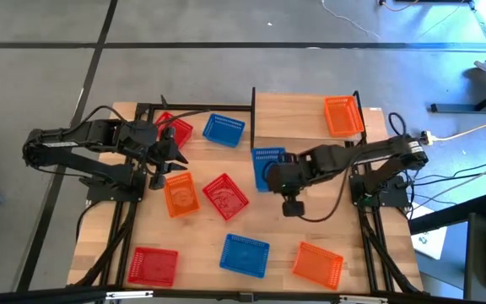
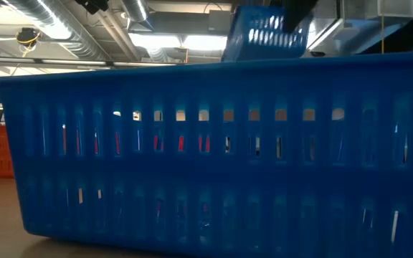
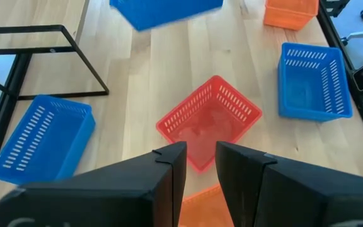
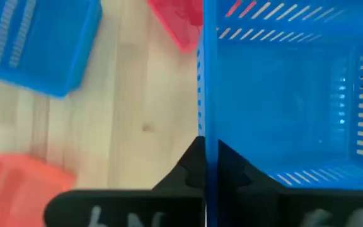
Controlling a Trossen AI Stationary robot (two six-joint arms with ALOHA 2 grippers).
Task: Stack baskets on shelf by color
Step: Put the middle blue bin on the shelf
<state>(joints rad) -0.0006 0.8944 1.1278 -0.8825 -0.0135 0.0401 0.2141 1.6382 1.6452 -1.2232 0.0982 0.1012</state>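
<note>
I see the blue basket open side up (image 1: 264,158) and the pale board free (image 1: 291,113) beside the orange basket, so my right gripper continues there, releasing once it rests.
My right gripper (image 4: 205,157) is shut on a blue basket (image 1: 267,162), held above the table's middle and seen high up in the low view (image 2: 264,32). My left gripper (image 3: 200,165) is open by a narrow gap and hovers over an orange basket (image 1: 181,193), pointing toward a red basket (image 3: 210,120). On the shelf (image 1: 298,114) at the far edge, an orange basket (image 1: 342,115) sits on the pale board. A red basket (image 1: 173,128) and a blue basket (image 1: 224,129) lie inside its black frame. Three more baskets, red (image 1: 153,264), blue (image 1: 245,254) and orange (image 1: 317,262), rest near the front edge. My right gripper pinches one side wall of the blue basket at its rim (image 4: 204,120), one finger inside the basket and one outside. The fingers come from the table's right side. The basket is lifted clear of the table, its open side up and slightly tilted.
The shelf's black frame posts (image 3: 43,57) stand close to my left arm. The near blue basket fills most of the low view (image 2: 206,158). Bare wood lies between the middle baskets and the front row.
</note>
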